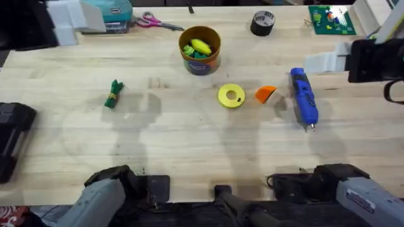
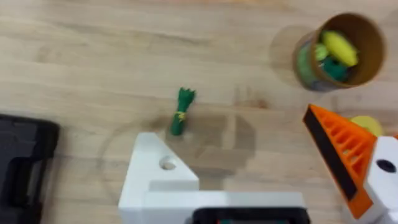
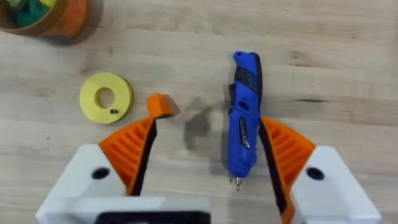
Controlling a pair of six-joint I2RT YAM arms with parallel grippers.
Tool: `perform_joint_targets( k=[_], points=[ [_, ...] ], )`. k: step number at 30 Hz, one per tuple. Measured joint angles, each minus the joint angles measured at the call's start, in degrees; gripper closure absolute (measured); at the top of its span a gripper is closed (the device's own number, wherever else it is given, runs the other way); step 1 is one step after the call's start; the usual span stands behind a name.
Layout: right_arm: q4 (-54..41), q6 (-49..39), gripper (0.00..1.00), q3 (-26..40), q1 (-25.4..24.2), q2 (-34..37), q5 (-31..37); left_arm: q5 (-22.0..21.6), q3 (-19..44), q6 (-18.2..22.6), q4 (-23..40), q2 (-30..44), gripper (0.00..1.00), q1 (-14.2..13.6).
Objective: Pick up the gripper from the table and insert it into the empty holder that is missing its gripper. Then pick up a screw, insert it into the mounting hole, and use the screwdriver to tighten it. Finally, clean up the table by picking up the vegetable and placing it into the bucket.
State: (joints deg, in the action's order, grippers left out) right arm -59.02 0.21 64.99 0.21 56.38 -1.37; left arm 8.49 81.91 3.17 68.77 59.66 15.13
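Observation:
I expect the loose orange gripper (image 1: 265,94) to slide into the empty holder and hold itself there when I push it, because orange fingers sit flush in white holders.
The loose orange finger pad (image 1: 266,93) (image 3: 161,104) lies on the table between a yellow disc (image 1: 231,96) (image 3: 106,97) and the blue screwdriver (image 1: 303,98) (image 3: 244,134). A tiny dark screw (image 3: 113,112) rests on the disc. My right gripper (image 3: 208,121) hovers open above them, with both orange pads in place. My left gripper (image 2: 227,124) is open too. One of its fingers is a bare white holder (image 2: 155,177) with a mounting hole; the other carries an orange pad. The green vegetable (image 1: 113,94) (image 2: 181,112) lies left of centre. The orange-brown bucket (image 1: 214,58) (image 2: 367,37) holds toy pieces.
A black case (image 1: 12,135) (image 2: 25,168) sits at the left edge. Along the far side are scissors (image 1: 158,23), a black tape roll (image 1: 262,23) and a green board (image 1: 331,19). A white part on a black device (image 1: 328,61) juts in from the right.

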Motion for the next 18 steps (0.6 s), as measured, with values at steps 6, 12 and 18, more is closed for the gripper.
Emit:
perform_joint_targets(
  k=[6,12,18],
  points=[
    [0.0,0.0,0.006,0.0,0.0,0.0,0.0,2.3,0.1,-5.9,-1.2,-7.5,0.015,-4.8],
    [0.0,0.0,0.005,0.0,0.0,0.0,0.0,4.9,0.3,-8.0,-1.9,-8.2,0.015,-9.4],
    [0.0,0.0,0.006,0.0,0.0,0.0,0.0,4.6,0.3,-8.4,-3.9,-5.3,0.015,-10.5]
  ],
)
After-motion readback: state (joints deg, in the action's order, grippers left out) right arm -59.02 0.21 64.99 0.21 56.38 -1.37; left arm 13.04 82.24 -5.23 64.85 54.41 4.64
